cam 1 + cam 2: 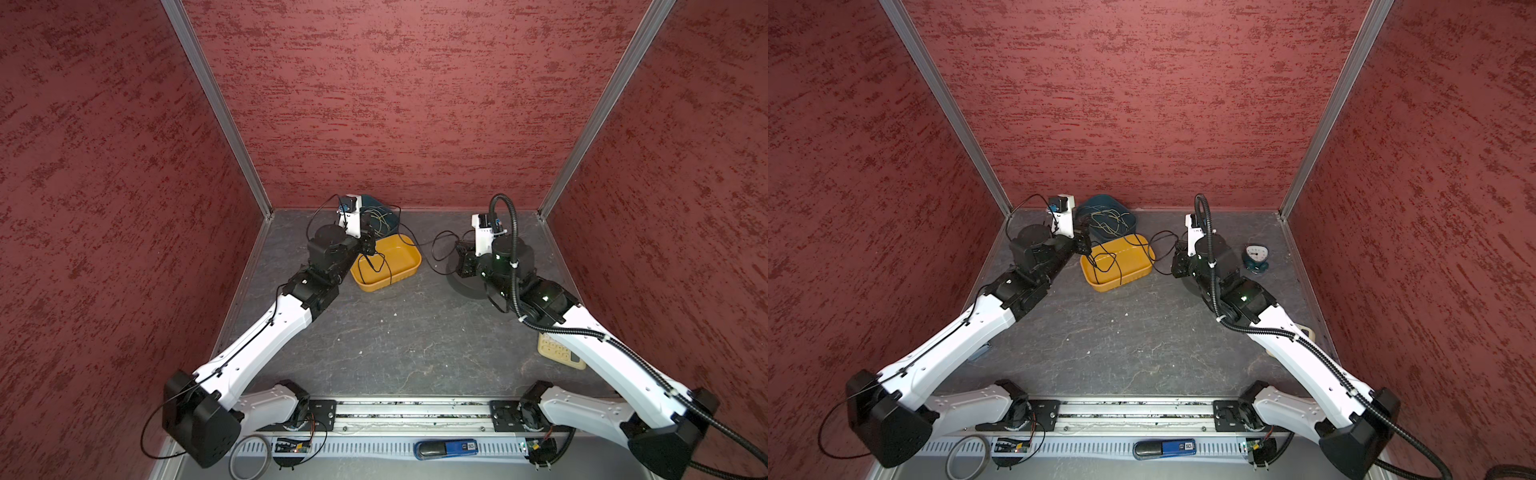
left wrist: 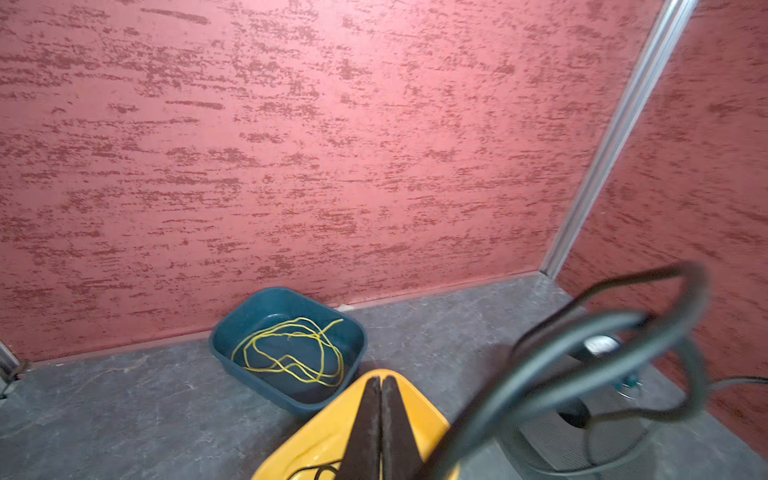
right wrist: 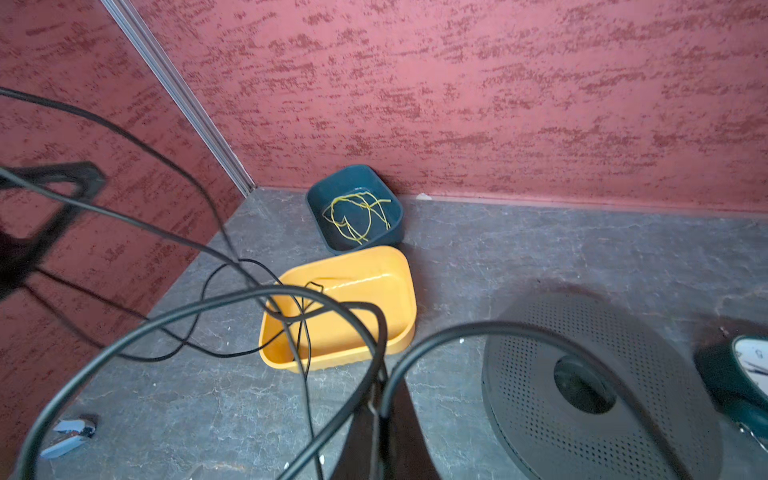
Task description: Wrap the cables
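My left gripper should move back and lower the cord in front of the tray [image 1: 392,316], because the cord hangs down in crossed loops over the yellow tray [image 1: 377,262].
The cables are one thin black cord [image 1: 436,249] [image 1: 1158,249] that loops from the yellow tray [image 1: 386,284] [image 1: 1121,282] across the floor to my right gripper. In the right wrist view that gripper [image 3: 380,395] is shut on the cord [image 3: 381,357], and loops rise from between its fingers. It hangs right of the tray [image 3: 340,357] in both top views [image 1: 463,259] [image 1: 1177,262]. My left gripper [image 2: 381,380] [image 1: 365,251] [image 1: 1090,253] is shut over the tray [image 2: 328,424], its fingers pressed together. Cord is pinched between them too.
A teal tray [image 1: 380,216] [image 2: 291,345] holding yellow-green wire stands against the back wall behind the yellow one. A black perforated disc [image 3: 582,374] lies under the right gripper, with a teal clock [image 1: 1256,255] beside it. A beige item [image 1: 557,353] lies under the right arm and a small clip [image 3: 68,430] on the floor.
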`<state>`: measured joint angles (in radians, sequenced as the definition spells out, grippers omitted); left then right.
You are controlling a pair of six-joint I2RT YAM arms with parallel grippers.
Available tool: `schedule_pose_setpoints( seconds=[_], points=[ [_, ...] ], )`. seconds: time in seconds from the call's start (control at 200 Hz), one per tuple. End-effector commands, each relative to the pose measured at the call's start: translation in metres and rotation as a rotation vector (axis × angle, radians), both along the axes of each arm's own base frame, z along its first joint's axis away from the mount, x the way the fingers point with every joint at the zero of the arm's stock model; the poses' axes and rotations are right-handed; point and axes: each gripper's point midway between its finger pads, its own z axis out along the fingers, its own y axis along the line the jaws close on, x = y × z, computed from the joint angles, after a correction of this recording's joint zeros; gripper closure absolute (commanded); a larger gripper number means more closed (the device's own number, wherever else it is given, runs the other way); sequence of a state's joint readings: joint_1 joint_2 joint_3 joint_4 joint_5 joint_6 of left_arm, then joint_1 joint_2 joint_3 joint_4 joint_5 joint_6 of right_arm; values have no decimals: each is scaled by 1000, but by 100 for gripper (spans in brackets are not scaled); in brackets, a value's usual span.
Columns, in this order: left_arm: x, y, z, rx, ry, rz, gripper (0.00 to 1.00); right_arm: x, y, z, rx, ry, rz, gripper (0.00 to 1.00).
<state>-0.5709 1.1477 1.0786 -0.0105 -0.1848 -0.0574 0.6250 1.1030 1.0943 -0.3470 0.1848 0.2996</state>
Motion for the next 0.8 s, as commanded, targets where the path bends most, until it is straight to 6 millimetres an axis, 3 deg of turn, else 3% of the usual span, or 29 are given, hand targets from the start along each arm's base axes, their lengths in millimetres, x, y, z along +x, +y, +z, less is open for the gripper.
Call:
schedule_pose_setpoints(
  seconds=[0.0,0.336,0.466,0.646,0.797],
  points=[
    [-36,-18,9,-11,82,-115,100,-1,0,-19,4,59,1,100],
    [-117,-65,30,-158,161,-461,99,15,-3,-101,-42,196,-55,100],
    [-113,-50,8,-140,187,-382,99,15,-3,-130,-47,242,-63,100],
    [-93,-11,-46,-177,300,-222,99,13,-11,-175,-115,327,-100,100],
    [-95,-11,-43,-270,309,-320,99,11,-10,-202,-146,384,-90,98]
  ],
)
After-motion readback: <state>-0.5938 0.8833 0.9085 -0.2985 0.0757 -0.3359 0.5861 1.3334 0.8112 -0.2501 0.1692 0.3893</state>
